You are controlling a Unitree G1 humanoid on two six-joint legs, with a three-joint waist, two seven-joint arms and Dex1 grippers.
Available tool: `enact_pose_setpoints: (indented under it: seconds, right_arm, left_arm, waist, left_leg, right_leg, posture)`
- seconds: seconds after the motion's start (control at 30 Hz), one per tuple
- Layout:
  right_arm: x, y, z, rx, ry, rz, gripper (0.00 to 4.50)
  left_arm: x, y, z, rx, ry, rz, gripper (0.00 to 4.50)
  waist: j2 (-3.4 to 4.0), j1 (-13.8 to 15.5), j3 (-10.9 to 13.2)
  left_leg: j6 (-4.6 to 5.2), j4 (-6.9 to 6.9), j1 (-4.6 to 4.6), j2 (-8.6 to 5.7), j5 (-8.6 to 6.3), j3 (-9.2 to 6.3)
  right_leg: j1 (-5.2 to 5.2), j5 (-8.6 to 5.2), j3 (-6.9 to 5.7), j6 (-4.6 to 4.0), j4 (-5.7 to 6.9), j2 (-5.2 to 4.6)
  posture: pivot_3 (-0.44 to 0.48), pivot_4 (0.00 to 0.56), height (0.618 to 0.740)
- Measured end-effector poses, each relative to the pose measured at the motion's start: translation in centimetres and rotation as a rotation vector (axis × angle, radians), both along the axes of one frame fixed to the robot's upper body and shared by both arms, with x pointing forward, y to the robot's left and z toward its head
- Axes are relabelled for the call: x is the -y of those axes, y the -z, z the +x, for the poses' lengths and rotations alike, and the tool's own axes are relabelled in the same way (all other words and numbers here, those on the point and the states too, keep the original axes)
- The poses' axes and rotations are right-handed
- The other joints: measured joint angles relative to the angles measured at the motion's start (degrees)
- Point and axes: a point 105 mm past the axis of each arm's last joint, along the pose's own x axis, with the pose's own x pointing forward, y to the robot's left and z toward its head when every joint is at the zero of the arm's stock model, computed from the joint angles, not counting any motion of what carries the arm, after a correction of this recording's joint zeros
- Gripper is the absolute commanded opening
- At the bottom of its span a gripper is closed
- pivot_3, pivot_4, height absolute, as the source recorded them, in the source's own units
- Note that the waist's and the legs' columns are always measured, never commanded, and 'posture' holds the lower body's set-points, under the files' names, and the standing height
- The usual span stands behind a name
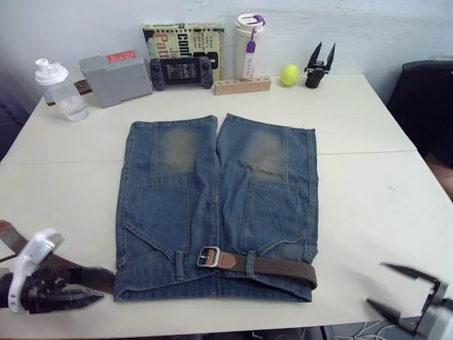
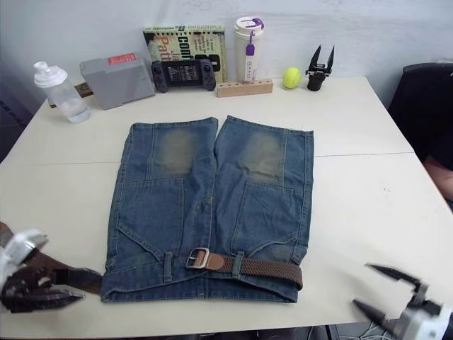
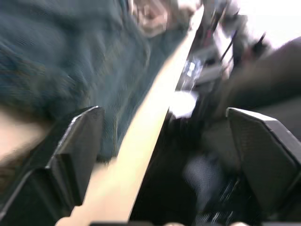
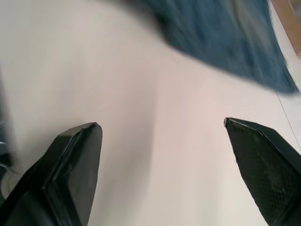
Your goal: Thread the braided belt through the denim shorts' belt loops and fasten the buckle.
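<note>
The dark woven strap will bend into a loop when I carry it toward the buckle, because the braided belt [image 1: 311, 275] sticks out past the waistband's corner, pointing away from the buckle.
The denim shorts [image 1: 212, 205] lie flat on the white table [image 1: 368, 177], waistband nearest me. The braided belt [image 1: 283, 268] runs along the waistband under one belt loop [image 1: 250, 262]. The silver buckle [image 1: 207, 256] rests on the waistband's middle, with tan leather just right of it. A brown strap end [image 1: 13, 238] trails off the shorts' left side. My left gripper [image 1: 88, 287] hovers open beside that strap at the waistband's left corner, holding nothing. Beyond the shorts' right side, at the front table edge, my right gripper [image 1: 396, 290] is also open and empty.
Along the back edge stand a clear bottle [image 1: 60, 88], a grey box [image 1: 117, 76], a game controller [image 1: 180, 72], a book [image 1: 184, 39], a white tumbler [image 1: 249, 46], a wooden block [image 1: 243, 86], a tennis ball [image 1: 289, 74] and a spare black gripper [image 1: 320, 65]. A black chair [image 1: 425, 106] stands at the right.
</note>
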Motion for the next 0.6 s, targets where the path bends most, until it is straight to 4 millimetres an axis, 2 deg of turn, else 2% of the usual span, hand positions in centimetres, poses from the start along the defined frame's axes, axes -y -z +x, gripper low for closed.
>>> enact_pose_setpoints:
  seconds: [0.03,0.1,0.17,0.2,0.23,0.27,0.3,0.33,0.37,0.43,0.47,0.53,0.6]
  right_arm:
    - [0.4,-0.7,1.1,0.023,0.032,0.023,4.50]
    - [0.9,-2.5,4.4,0.041,0.093,0.109,4.50]
    - [-0.3,-4.4,7.6,0.028,0.074,0.197,4.50]
    - [-0.8,-5.0,8.4,0.024,0.064,0.225,4.50]
    - [-2.0,-6.0,10.4,-0.029,0.057,0.309,4.50]
    - [-5.2,-7.9,13.0,-0.098,0.003,0.407,4.50]
    - [-5.8,-8.3,13.3,-0.108,-0.014,0.416,4.50]
    - [-7.6,-9.1,14.1,-0.149,-0.046,0.421,4.50]
    - [-9.3,-9.3,15.4,-0.223,-0.043,0.381,4.50]
    - [-12.0,-9.5,16.5,-0.299,-0.064,0.345,4.50]
    - [-13.3,-9.5,16.9,-0.327,-0.082,0.348,4.50]
    - [-16.0,-9.0,17.9,-0.411,-0.112,0.385,4.50]
    - [-18.0,-8.8,18.4,-0.464,-0.153,0.385,4.50]
  left_arm:
    - [0.1,-0.7,0.6,0.026,-0.011,-0.027,4.49]
    - [0.3,-3.0,3.1,0.134,-0.085,-0.099,4.49]
    - [0.7,-5.0,5.4,0.229,-0.146,-0.154,4.49]
    - [0.9,-5.3,5.8,0.244,-0.158,-0.155,4.49]
    - [1.2,-5.4,7.1,0.286,-0.202,-0.120,4.49]
    - [2.1,-4.2,9.2,0.316,-0.243,0.016,4.49]
    - [2.4,-4.0,9.5,0.320,-0.242,0.036,4.49]
    - [2.9,-3.3,10.4,0.334,-0.251,0.106,4.49]
    - [3.5,-2.7,12.6,0.351,-0.301,0.184,4.49]
    - [4.9,-2.9,15.0,0.375,-0.341,0.221,4.49]
    - [5.4,-3.2,15.8,0.386,-0.351,0.231,4.49]
    - [6.7,-3.3,17.4,0.402,-0.359,0.291,4.49]
    - [7.9,-3.0,18.1,0.428,-0.328,0.361,4.49]
  waist:
    - [0.02,-0.11,0.01]
    - [0.25,-0.17,0.13]
    - [0.38,-0.22,0.19]
    - [0.38,-0.23,0.19]
    - [0.45,-0.40,0.17]
    - [0.54,-0.94,0.22]
    - [0.55,-1.00,0.23]
    - [0.53,-1.03,0.22]
    - [0.50,-1.03,0.21]
    - [0.18,-0.85,0.09]
    - [0.03,-0.76,0.12]
    - [-0.03,-0.76,0.13]
    - [-0.03,-0.80,0.13]
  left_leg:
    - [0.00,0.01,-0.01,0.00,0.00,-0.01]
    - [0.00,0.01,-0.03,0.00,0.01,-0.02]
    - [-0.26,-0.04,-0.13,0.00,0.16,-0.04]
    - [-0.25,-0.06,-0.13,0.00,0.25,-0.05]
    - [-0.20,-0.03,-0.12,0.00,0.27,-0.06]
    - [-0.17,0.00,-0.24,-0.01,0.29,-0.03]
    - [-0.17,0.00,-0.26,-0.02,0.29,-0.04]
    - [-0.17,-0.01,-0.31,-0.02,0.31,-0.03]
    - [-0.15,0.10,-0.26,-0.02,0.32,-0.01]
    - [-0.06,0.26,-0.99,-0.02,0.54,-0.03]
    - [-0.09,0.45,-1.30,-0.02,0.58,-0.09]
    - [-0.03,0.75,-1.35,-0.09,0.59,-0.05]
    - [0.11,0.78,-1.40,-0.13,0.56,0.03]
  right_leg:
    - [0.03,-0.04,0.01,-0.08,0.02,0.00]
    - [0.04,0.00,-0.01,-0.01,0.04,-0.02]
    - [-0.06,0.08,-0.09,0.16,0.12,-0.02]
    - [-0.06,0.05,-0.12,0.13,0.13,-0.02]
    - [-0.05,-0.05,-0.14,0.13,0.24,0.00]
    - [-0.15,-0.05,-0.15,0.14,0.32,0.00]
    - [-0.18,-0.05,-0.16,0.14,0.34,0.00]
    - [-0.22,-0.05,-0.20,0.14,0.37,0.03]
    - [-0.14,-0.05,-0.22,0.15,0.47,0.02]
    - [-0.87,0.00,-0.25,0.23,0.73,0.02]
    - [-1.08,0.00,-0.31,0.24,0.90,0.02]
    - [-0.99,0.05,-0.30,0.32,1.15,-0.01]
    - [-0.96,0.13,-0.23,0.47,1.07,-0.02]
  posture:
    - [0.000,0.150,0.696]
    - [0.000,0.150,0.696]
    - [0.000,0.150,0.696]
    - [0.000,0.150,0.696]
    - [0.000,0.150,0.696]
    - [0.000,0.150,0.696]
    - [0.000,0.150,0.696]
    - [0.000,0.150,0.696]
    - [0.000,0.150,0.696]
    - [0.000,0.150,0.696]
    - [0.000,0.150,0.696]
    - [0.000,0.150,0.696]
    - [0.000,0.150,0.696]
